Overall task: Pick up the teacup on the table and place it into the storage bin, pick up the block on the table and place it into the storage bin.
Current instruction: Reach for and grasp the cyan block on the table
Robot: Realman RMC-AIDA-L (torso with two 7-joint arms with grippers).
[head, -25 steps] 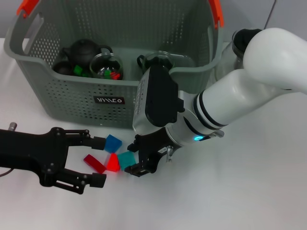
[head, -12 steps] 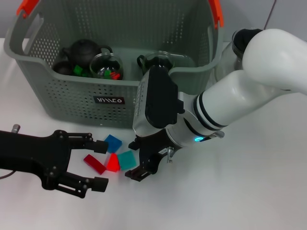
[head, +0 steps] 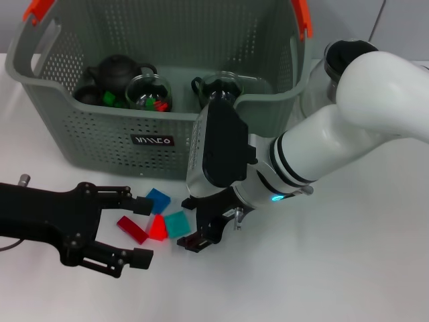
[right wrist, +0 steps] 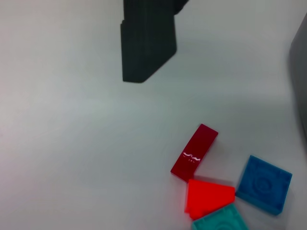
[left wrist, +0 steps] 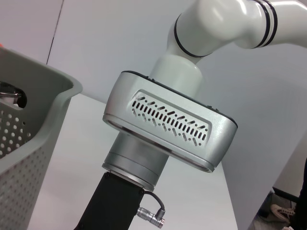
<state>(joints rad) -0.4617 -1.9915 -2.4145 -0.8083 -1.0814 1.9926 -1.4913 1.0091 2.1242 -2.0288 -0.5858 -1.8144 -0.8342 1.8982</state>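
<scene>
Next, my right gripper opens, shifts toward the front and straddles the teal block squarely (head: pixel 177 225), as that block lies slanted at my fingers against the bright red block (head: pixel 166 228).
The grey-green storage bin (head: pixel 100 144) stands at the back, holding a black teapot (head: pixel 117 70) and a glass teacup (head: pixel 149 92). In front of it a blue block (head: pixel 158 199), a dark red block (head: pixel 132 229), a bright red block (head: pixel 157 228) and a teal block (head: pixel 177 224) lie together on the table. My left gripper (head: pixel 141 231) is open just left of them, its fingers (head: pixel 137 257) straddling the dark red block. My right gripper (head: pixel 193 223) is open just right of the teal block. The right wrist view shows the dark red block (right wrist: pixel 194 152) and blue block (right wrist: pixel 264 183).
A clear glass vessel (head: pixel 314 84) stands right of the bin, partly hidden behind my white right arm (head: pixel 348 127). The left wrist view shows that arm's grey wrist housing (left wrist: pixel 170 127) and a bin corner (left wrist: pixel 29 120). White table stretches in front and to the right.
My left gripper has shifted slightly toward the table's front edge; my right gripper has come down a little and opened wider. The blocks lie where they were.
</scene>
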